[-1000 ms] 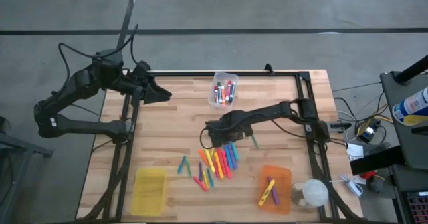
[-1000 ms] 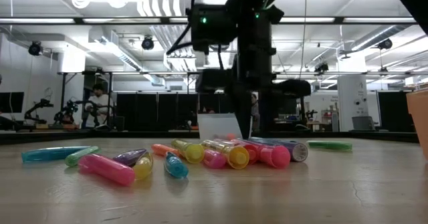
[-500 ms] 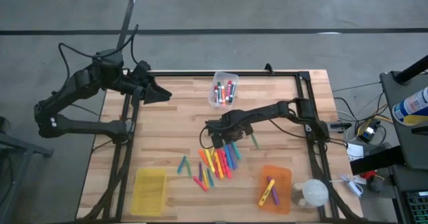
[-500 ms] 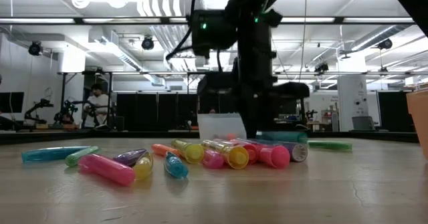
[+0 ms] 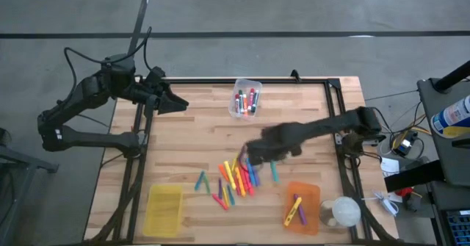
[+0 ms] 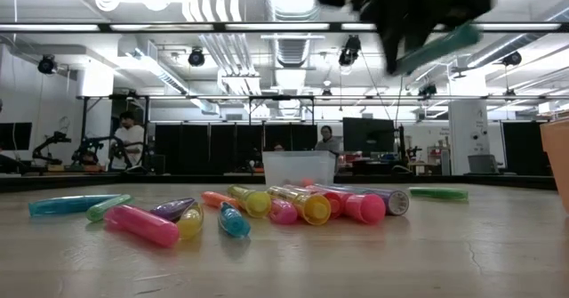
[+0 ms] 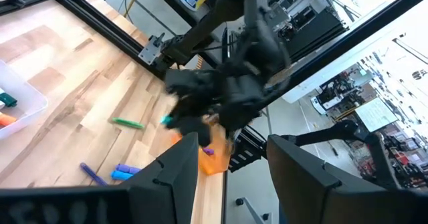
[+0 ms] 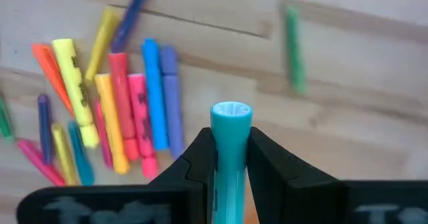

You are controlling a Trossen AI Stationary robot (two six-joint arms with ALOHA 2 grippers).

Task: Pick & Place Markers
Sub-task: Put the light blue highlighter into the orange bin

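My right gripper should keep going, because the teal marker [image 5: 274,171] hangs clear of the heap and there is room in the orange bin [image 5: 303,206]. It should go on to the bin and let go of the marker over it.
Several coloured markers [image 5: 235,180] lie in a loose heap on the middle of the wooden table, also seen in the low view [image 6: 302,205] and the right wrist view [image 8: 127,110]. One green marker [image 8: 292,47] lies apart from them. My right gripper [image 5: 266,156] hangs above the heap's right side, high over the table [image 6: 404,31], shut on a teal marker [image 6: 440,49]. My left gripper [image 5: 175,103] waits open at the table's far left corner. My right gripper pinches the teal marker's barrel [image 8: 231,140] between its two fingers. The marker's round end [image 8: 231,112] sticks out past the fingertips. The marker is lifted clear of the table and sits tilted in the hold [image 6: 444,44].
A clear bin [image 5: 246,98] with markers stands at the far edge. A yellow bin [image 5: 164,208] sits near left. An orange bin [image 5: 305,194] near right holds a yellow and a purple marker, with a white round object [image 5: 344,211] beside it. Black frame rails run along the sides.
My right gripper has risen fast from the heap with the teal marker and swung toward the table's right. The marker, earlier lying level among the others, now hangs tilted and well clear of the table. The other markers have stayed in place.
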